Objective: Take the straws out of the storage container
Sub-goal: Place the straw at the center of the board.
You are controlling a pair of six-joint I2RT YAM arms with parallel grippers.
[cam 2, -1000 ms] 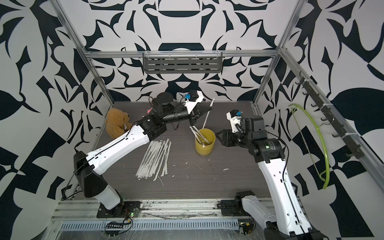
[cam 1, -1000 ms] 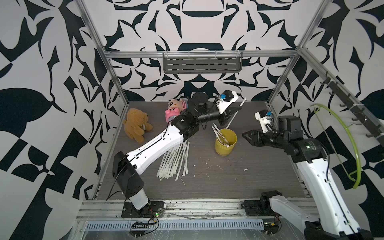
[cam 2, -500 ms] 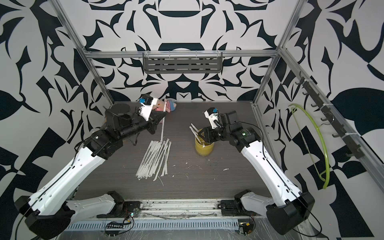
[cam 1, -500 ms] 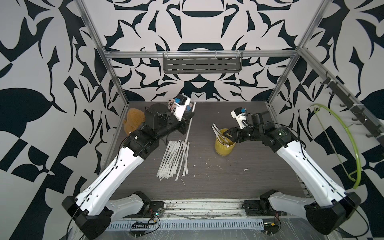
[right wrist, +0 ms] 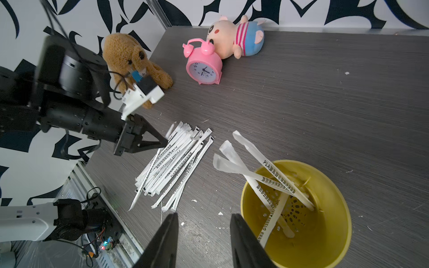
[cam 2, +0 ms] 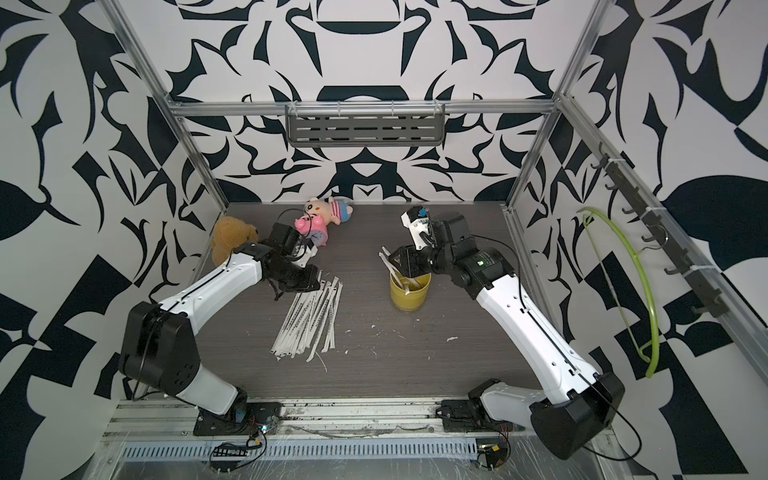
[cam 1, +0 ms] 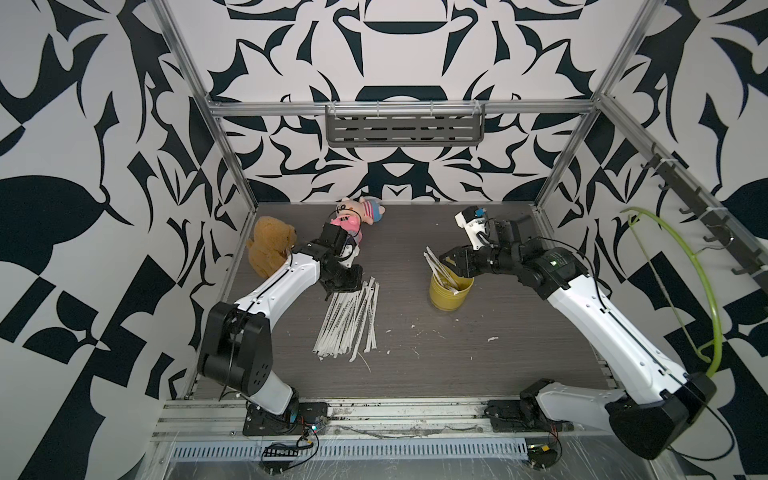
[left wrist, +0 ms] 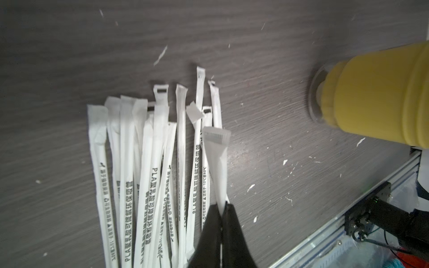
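The straw in my left gripper (left wrist: 217, 154) is in line with the pile's straws. I should keep lowering it until it lies along the pile's edge (left wrist: 215, 104), and then let go.
The yellow storage container (cam 1: 446, 297) stands upright right of the table's middle, with several wrapped straws (right wrist: 255, 171) leaning out of its mouth. A pile of white straws (cam 1: 349, 320) lies flat on the table to its left. My left gripper (left wrist: 221, 205) is low at the pile's far end, shut on one straw (left wrist: 217, 162) that sticks out from its tips alongside the pile. My right gripper (right wrist: 204, 215) hovers just above the container's (right wrist: 325, 243) rim on the pile side. It is open, with nothing between its fingers.
A pink alarm clock (right wrist: 204, 68), a brown teddy (cam 1: 270, 245) and a pig plush (cam 1: 365, 210) sit at the back left. Small white paper scraps (cam 1: 492, 338) dot the table. A metal rail (cam 1: 374, 409) runs along the front edge.
My left arm has swung left from above the container and come down to the pile with the straw. My right arm has moved in from the right over the container.
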